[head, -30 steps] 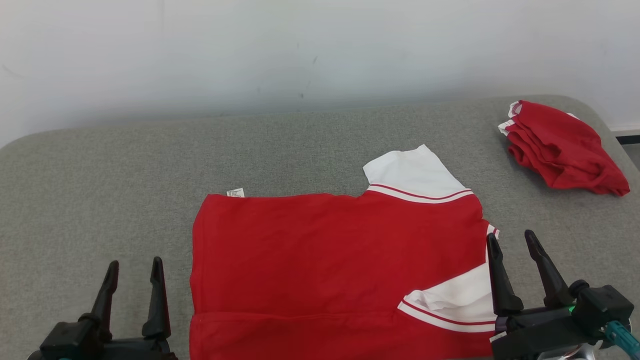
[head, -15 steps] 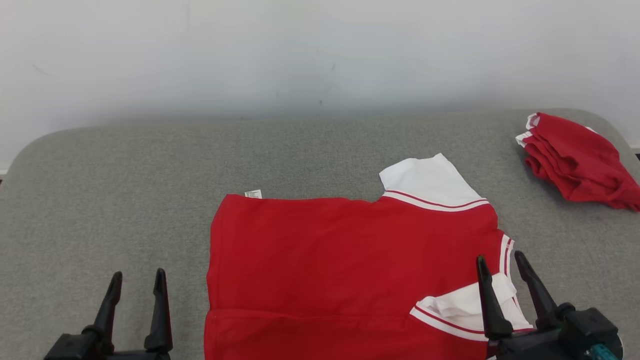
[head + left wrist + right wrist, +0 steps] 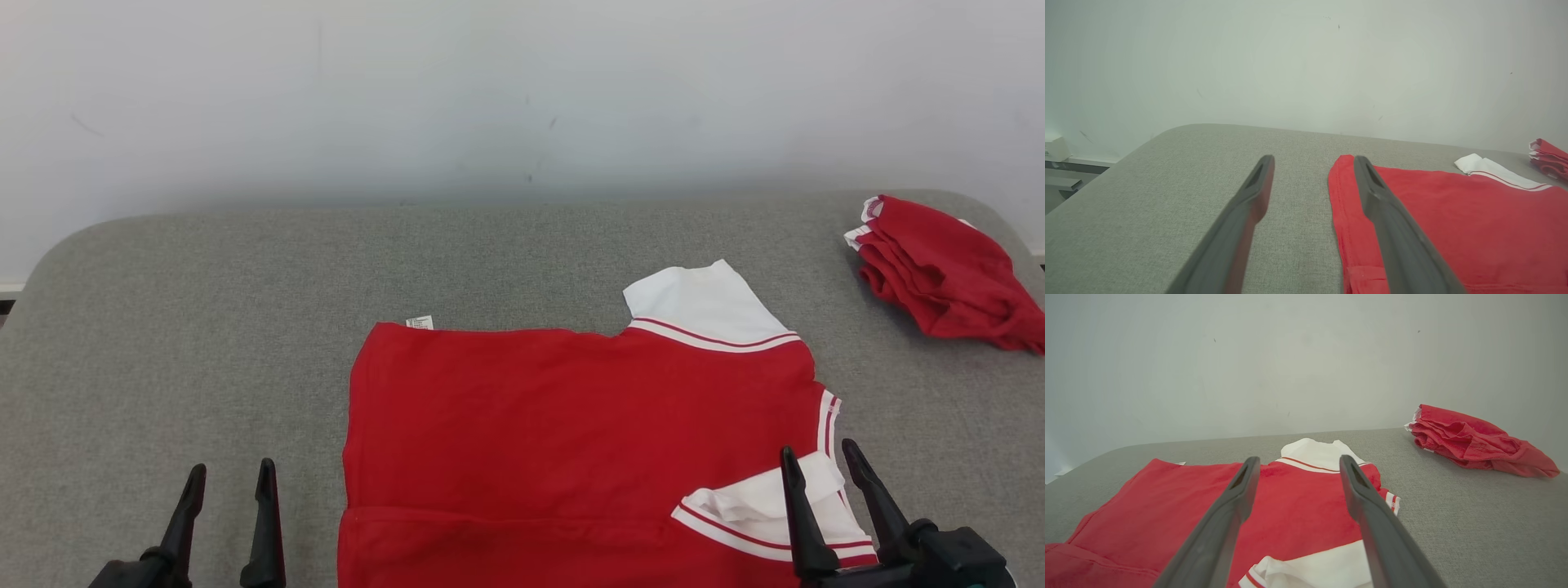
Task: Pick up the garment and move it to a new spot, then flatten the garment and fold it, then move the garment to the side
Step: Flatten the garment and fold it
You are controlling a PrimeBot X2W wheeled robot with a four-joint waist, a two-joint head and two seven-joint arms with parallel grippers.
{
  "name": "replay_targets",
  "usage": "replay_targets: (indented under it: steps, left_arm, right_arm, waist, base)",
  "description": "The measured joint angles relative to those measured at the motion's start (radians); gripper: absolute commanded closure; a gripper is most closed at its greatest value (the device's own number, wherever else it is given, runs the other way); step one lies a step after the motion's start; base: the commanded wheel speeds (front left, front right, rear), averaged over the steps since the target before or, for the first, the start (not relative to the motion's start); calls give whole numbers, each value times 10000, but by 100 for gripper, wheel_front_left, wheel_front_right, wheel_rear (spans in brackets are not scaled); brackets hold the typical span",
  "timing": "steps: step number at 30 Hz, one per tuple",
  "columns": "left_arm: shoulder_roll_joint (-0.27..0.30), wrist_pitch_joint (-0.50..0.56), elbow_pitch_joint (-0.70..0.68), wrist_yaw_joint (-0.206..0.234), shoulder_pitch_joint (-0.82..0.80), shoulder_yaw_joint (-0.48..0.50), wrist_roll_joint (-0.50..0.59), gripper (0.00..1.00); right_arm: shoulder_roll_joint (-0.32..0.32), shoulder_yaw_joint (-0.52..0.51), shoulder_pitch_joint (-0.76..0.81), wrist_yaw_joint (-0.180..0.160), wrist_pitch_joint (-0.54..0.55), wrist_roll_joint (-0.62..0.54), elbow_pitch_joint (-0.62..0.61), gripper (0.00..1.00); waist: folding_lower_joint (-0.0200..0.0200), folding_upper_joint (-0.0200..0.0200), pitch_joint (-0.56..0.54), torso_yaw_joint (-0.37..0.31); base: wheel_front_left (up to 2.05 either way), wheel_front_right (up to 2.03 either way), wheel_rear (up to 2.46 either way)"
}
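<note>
I will fold the red garment's far side, and the upper white sleeve [image 3: 701, 302] will flip inward beside the other white sleeve [image 3: 769, 500], which lies folded in over the garment.
The garment [image 3: 571, 433] is a red shirt with white sleeves, lying mostly flat on the grey padded table [image 3: 204, 327], its near part past the head view's bottom edge. One white sleeve [image 3: 702, 306] sticks out at the far side; the other [image 3: 759, 510] is folded in over the red cloth at the near right. My left gripper [image 3: 231, 472] stands open over bare table just left of the shirt's left edge [image 3: 1337, 204]. My right gripper [image 3: 818, 453] is open above the folded-in sleeve [image 3: 1310, 571] and holds nothing.
A second red garment [image 3: 939, 273] lies crumpled in a heap at the table's far right corner, also in the right wrist view [image 3: 1474, 443]. A pale wall [image 3: 522, 98] rises right behind the table. The table's rounded left corner [image 3: 1167, 134] shows in the left wrist view.
The head camera has tilted, so the whole scene sits lower and further right. Both grippers have sunk toward the bottom edge, still open. The shirt lies as before.
</note>
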Motion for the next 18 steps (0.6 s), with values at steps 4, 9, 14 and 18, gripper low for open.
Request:
replay_targets:
  steps: [4,9,14,18]
  left_arm:
    - [-59,0,10,-84,0,73,90,0]
    - [-71,-2,393,-272,-165,17,79,0]
    - [435,105,894,-464,-1337,-153,-153,0]
    - [890,637,1080,-612,-2550,-506,-366,0]
  right_arm:
    - [-10,-17,0,0,-21,0,46,0]
    - [-86,-92,-107,0,-19,0,240,0]
    - [-500,-311,-1080,0,387,-88,516,0]
    - [-926,-349,-2227,0,842,-23,732,0]
  waist:
    - [0,0,61,-28]
    - [0,1,231,-26]
    - [1,0,627,-38]
    - [2,1,1070,-36]
  base:
    - [0,0,0]
    - [0,0,0]
    - [0,0,0]
    - [0,0,0]
